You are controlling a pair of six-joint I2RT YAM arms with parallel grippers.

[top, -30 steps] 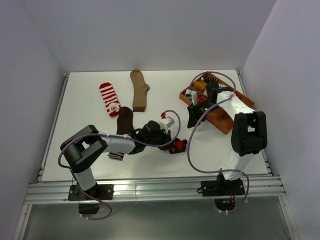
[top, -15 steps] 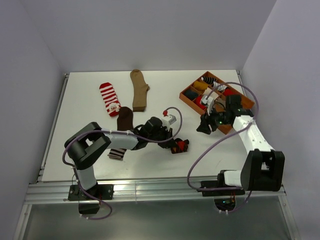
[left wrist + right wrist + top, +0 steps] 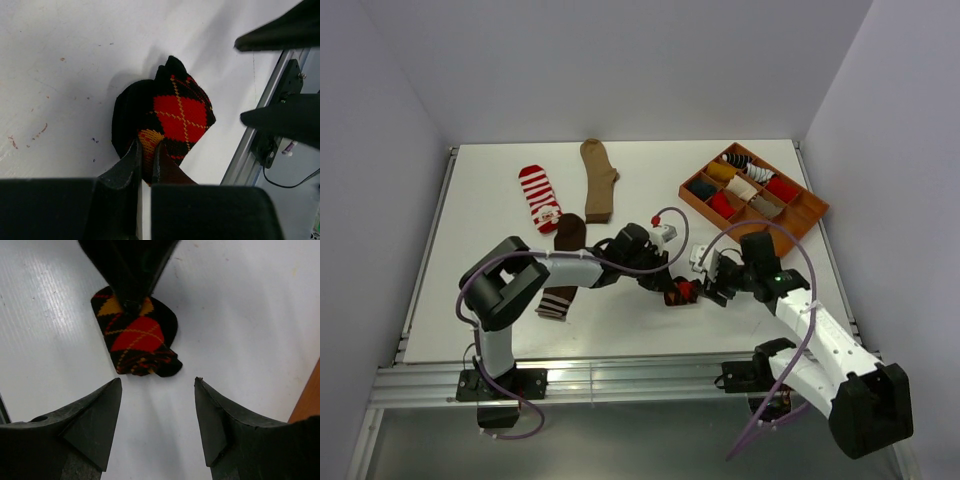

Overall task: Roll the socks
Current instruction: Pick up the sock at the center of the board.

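The rolled black sock's loose end (image 3: 149,363) faces the open fingers of the robot's right gripper while the left gripper pins it, so the right gripper should keep moving left until the fingers straddle it (image 3: 137,337).
A rolled black sock with orange-red argyle diamonds (image 3: 681,293) lies on the white table between both grippers. My left gripper (image 3: 667,284) is shut on its near edge (image 3: 180,112), with the fabric pinched between the fingertips (image 3: 134,155). My right gripper (image 3: 706,284) hovers just right of the roll, jaws open wide and empty. In the right wrist view the roll (image 3: 136,342) lies a little beyond the open gripper (image 3: 157,382). A red-and-white striped sock (image 3: 539,197), a tan sock (image 3: 597,180) and a dark brown sock (image 3: 568,238) lie flat at the left.
A wooden divided tray (image 3: 807,212) with several rolled socks in its compartments stands at the back right. The table's near edge with its metal rail (image 3: 620,370) runs in front of the grippers. Walls close in on three sides.
My right arm has swung from over the tray down to the argyle roll, its jaws widening on the way. The left gripper has shifted slightly right, still gripping the sock.
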